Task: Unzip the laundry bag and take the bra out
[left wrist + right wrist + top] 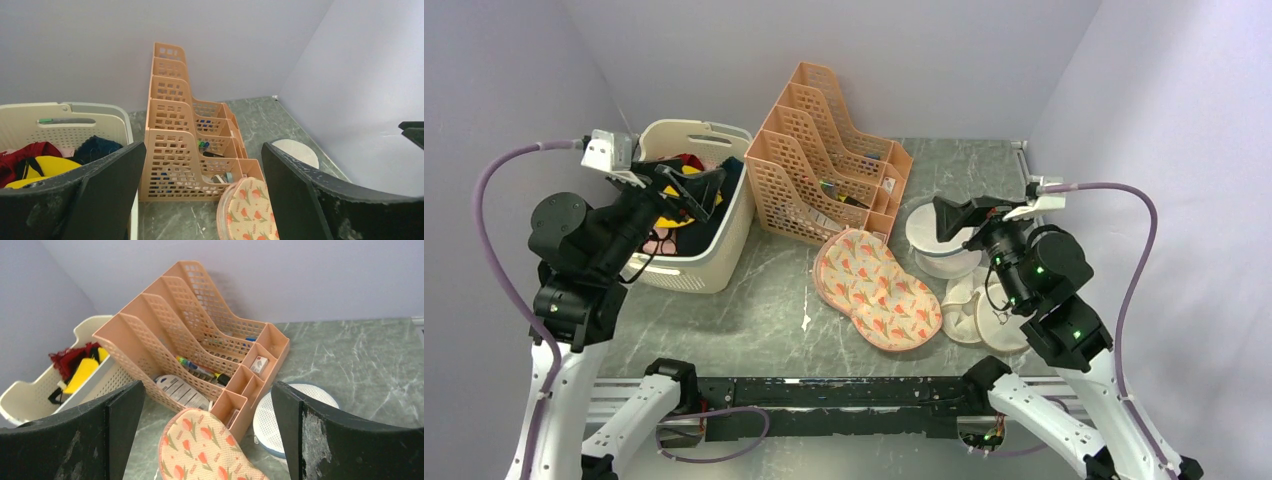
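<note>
My open right gripper keeps going down until its fingers straddle the bag's rim. The laundry bag (932,233) stands upright with its grey-blue rim (954,251) free below the gripper.
The laundry bag (921,237) is a round white mesh drum with a grey-blue rim, standing right of the peach organizer. It also shows in the right wrist view (305,410) and in the left wrist view (299,150). My right gripper (952,218) is open and empty, hovering over the bag's near side; in its own view (207,395) the jaws stand wide apart. My left gripper (692,188) is open and empty above the cream basket; its own view (203,160) shows wide jaws. The bra is in view.
A cream laundry basket (709,262) at the left holds red, yellow and dark clothes. A peach tiered file organizer (796,190) stands in the middle back. A peach figure-eight printed pad (876,290) lies in front of it. A white mesh laundry bag lies at the right.
</note>
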You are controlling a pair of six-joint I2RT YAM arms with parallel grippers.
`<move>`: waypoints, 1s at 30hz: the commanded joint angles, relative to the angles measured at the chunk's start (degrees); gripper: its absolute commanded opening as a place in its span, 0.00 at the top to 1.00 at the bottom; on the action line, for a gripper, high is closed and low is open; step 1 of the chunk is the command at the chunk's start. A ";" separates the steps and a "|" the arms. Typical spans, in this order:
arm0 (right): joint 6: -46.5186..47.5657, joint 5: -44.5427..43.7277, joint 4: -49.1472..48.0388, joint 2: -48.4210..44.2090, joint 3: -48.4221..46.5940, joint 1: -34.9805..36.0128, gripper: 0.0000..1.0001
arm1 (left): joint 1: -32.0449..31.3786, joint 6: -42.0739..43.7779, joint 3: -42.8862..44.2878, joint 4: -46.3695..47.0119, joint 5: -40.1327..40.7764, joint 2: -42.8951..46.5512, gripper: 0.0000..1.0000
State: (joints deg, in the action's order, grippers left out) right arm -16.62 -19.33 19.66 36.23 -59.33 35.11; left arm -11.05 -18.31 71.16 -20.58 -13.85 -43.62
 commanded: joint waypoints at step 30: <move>-23.25 -2.15 2.66 17.18 18.09 -24.75 0.00 | -1.21 1.34 -14.82 23.17 1.00 0.26 0.04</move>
State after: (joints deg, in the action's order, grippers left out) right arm -36.51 -25.43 24.99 49.58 -44.03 17.91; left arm -11.75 -18.15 56.90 -2.20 -11.14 -43.35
